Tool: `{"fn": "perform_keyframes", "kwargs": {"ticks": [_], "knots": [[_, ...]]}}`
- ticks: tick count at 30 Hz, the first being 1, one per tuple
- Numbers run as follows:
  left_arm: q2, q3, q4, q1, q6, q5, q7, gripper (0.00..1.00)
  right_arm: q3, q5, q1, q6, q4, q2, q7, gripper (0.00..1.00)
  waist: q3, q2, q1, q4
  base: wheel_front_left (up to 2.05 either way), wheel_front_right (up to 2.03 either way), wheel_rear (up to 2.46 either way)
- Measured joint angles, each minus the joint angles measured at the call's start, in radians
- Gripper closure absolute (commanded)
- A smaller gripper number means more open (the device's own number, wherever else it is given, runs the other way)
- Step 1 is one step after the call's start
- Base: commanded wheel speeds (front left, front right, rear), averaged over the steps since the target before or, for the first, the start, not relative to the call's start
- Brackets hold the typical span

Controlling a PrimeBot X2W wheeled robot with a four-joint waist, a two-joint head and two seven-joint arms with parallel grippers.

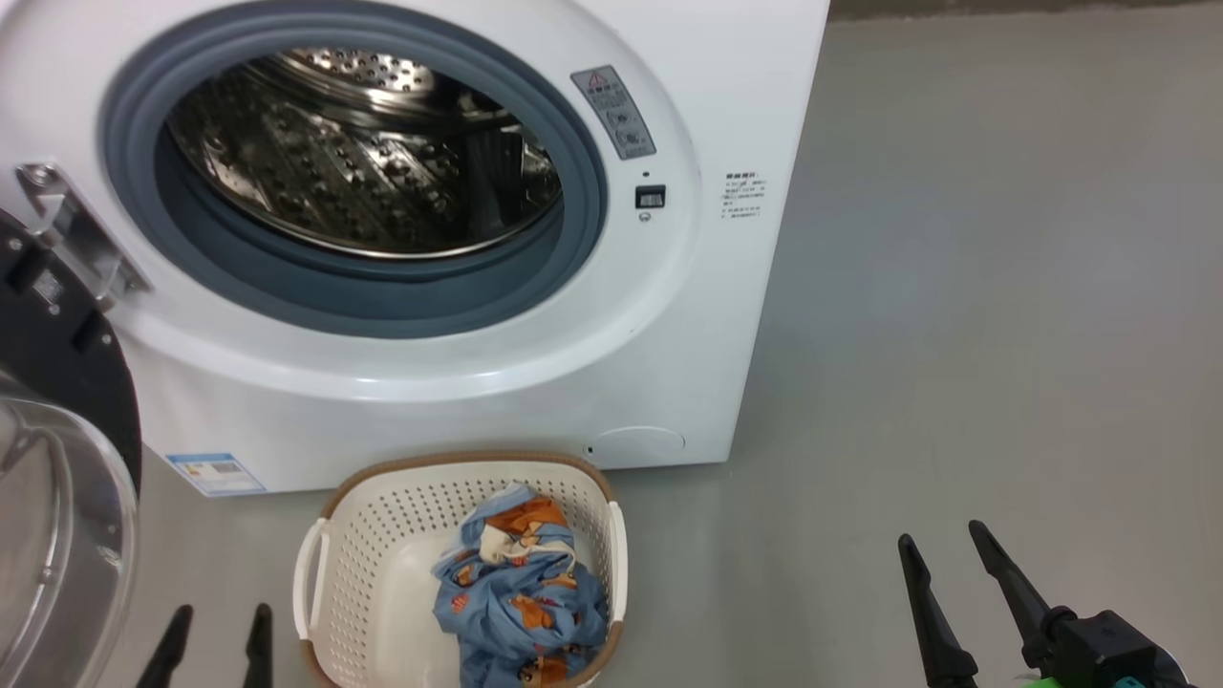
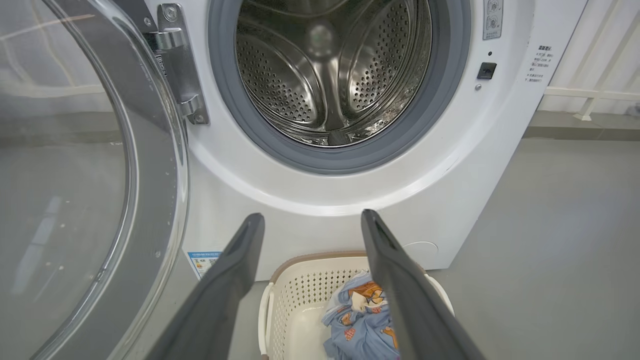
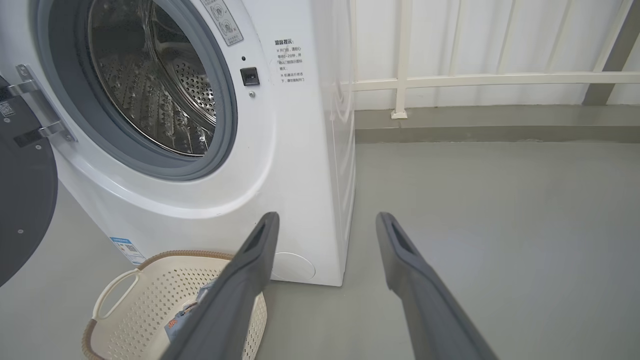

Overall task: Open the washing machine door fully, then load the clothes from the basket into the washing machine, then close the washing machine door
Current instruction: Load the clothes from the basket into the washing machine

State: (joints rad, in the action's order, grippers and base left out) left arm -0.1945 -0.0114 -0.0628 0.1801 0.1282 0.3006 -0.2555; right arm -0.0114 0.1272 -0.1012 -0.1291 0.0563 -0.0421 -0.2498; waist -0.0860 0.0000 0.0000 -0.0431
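Observation:
The cream trim (image 1: pixel 501 545) and loose folds are on top of a thick heap, so the light blue clothes (image 1: pixel 522 591) will come apart from it when I lift, and another garment will stay behind.
The white washing machine (image 1: pixel 669 363) stands with its steel drum (image 1: pixel 363 143) exposed. Its door (image 1: pixel 57 478) is swung wide to the left, black rim and clear glass bowl showing; the door (image 2: pixel 75 175) also fills the left of the left wrist view. On the floor in front sits the cream basket (image 1: pixel 382 535) holding the light blue clothes (image 1: pixel 521 592) with orange figures. My left gripper (image 1: pixel 218 613) is open, low, just left of the basket. Off to the basket's right, my right gripper (image 1: pixel 941 540) is open too. Both hold nothing.
Grey floor (image 1: pixel 1003 287) stretches to the right of the machine. In the right wrist view a white railing (image 3: pixel 475 80) and a low kerb run along the wall behind. The door's metal hinge (image 1: pixel 67 229) juts at the machine's left.

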Motion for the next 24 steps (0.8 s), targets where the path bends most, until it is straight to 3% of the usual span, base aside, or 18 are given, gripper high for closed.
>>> {"fn": "perform_keyframes", "kwargs": {"ticks": [17,24], "knots": [[-0.126,-0.245,-0.109,-0.142,0.000,0.194,0.000,0.00,0.028,0.010,0.034,0.000,-0.031,0.000,0.000,0.00,-0.158,0.0000,0.0000,0.043,0.00,0.00,0.00],[-0.206,-0.337,-0.142,-0.230,0.000,0.267,0.000,0.00,0.043,0.010,0.063,0.000,-0.072,-0.001,0.000,0.00,-0.249,0.0000,0.0000,0.079,0.00,0.00,0.00]]}}
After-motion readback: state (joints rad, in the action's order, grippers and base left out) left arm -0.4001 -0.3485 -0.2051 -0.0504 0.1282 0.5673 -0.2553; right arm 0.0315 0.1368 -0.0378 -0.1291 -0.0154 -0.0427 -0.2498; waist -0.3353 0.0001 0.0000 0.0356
